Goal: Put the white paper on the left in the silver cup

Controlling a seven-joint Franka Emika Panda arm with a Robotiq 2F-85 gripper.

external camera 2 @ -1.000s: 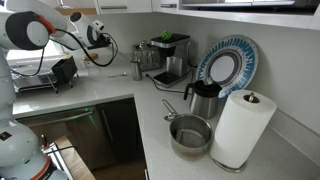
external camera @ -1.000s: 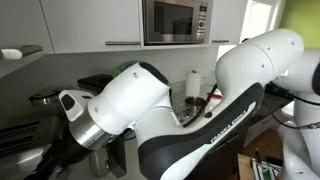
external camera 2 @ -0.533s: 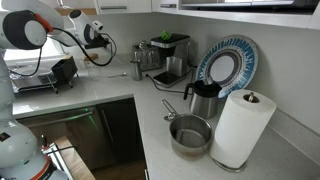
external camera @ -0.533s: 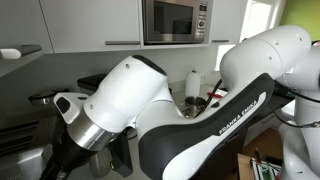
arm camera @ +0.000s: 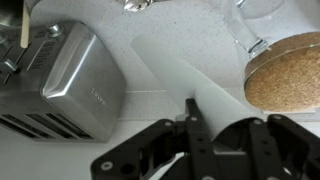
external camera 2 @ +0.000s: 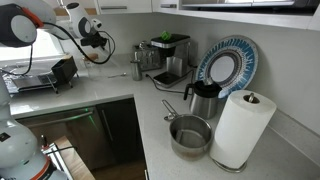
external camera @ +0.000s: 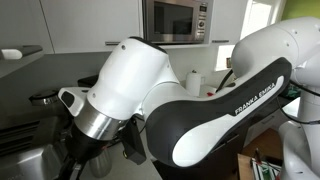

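Observation:
The white paper's far end (arm camera: 144, 43) hangs low next to the toaster, so next my gripper raises the paper well above the silver cup's rim (external camera 2: 136, 64) before it lowers the paper in.
In the wrist view, the white paper (arm camera: 175, 75), a long slim tube, runs from the upper middle down into my gripper (arm camera: 228, 128), whose dark fingers are closed around its lower end. It hangs over the white counter beside a toaster. In an exterior view my gripper (external camera 2: 95, 32) is high at the back left, above the counter. The silver cup (external camera 2: 137, 67) stands on the counter to the right of the gripper, apart from it. The paper is too small to make out there. The arm fills the other exterior view.
A steel toaster (arm camera: 60, 85) lies left of the tube, a cork-lidded glass jar (arm camera: 285, 75) to its right. A coffee machine (external camera 2: 165, 55), patterned plate (external camera 2: 228, 62), dark jug (external camera 2: 203, 98), squat metal saucepan (external camera 2: 190, 135) and paper-towel roll (external camera 2: 240, 125) line the counter.
The arm has swung across the exterior view and now covers more of it. The gripper has shifted slightly up at the back left.

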